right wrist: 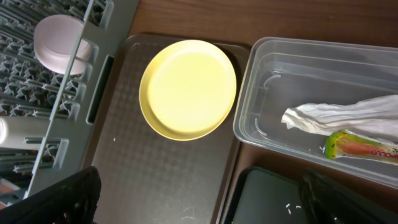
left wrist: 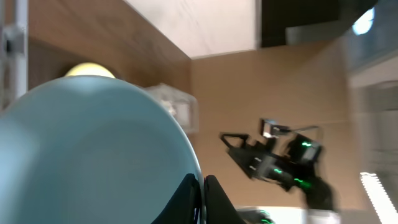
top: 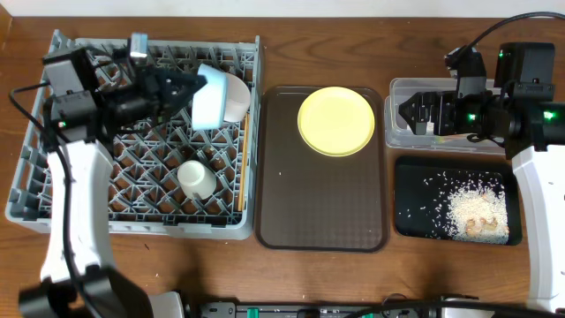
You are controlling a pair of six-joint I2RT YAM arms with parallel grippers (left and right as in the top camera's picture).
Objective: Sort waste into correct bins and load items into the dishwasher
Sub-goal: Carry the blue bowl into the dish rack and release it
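My left gripper is lowering the light blue bowl point(top: 209, 99) on edge, and the rack's pegs point(top: 203, 146) between the pale pink bowl and the white dish are open. My left gripper should keep lowering the bowl until the pegs hold it up.
My left gripper point(top: 181, 88) is shut on the rim of the light blue bowl point(top: 212, 102) and holds it on edge over the back of the grey dish rack point(top: 35, 190). In the left wrist view the fingers point(left wrist: 202, 199) pinch the bowl point(left wrist: 87, 149). A white bowl point(top: 196, 177) stands in the rack. The yellow plate point(top: 335, 121) lies on the brown serving tray. My right gripper point(top: 410, 110) is open and empty over the clear tub point(top: 399, 134), which holds the white napkin point(right wrist: 336, 118) and the green-and-yellow wrapper point(right wrist: 364, 146). Rice scraps point(top: 472, 208) lie in the black tray point(top: 410, 225).
The dark brown serving tray point(top: 322, 212) lies between the rack and the bins. Thin wooden sticks point(top: 245, 155) lie along the rack's right edge. The right wrist view shows the plate point(right wrist: 186, 87), the white bowl point(right wrist: 59, 43) and the black tray's corner point(right wrist: 273, 199).
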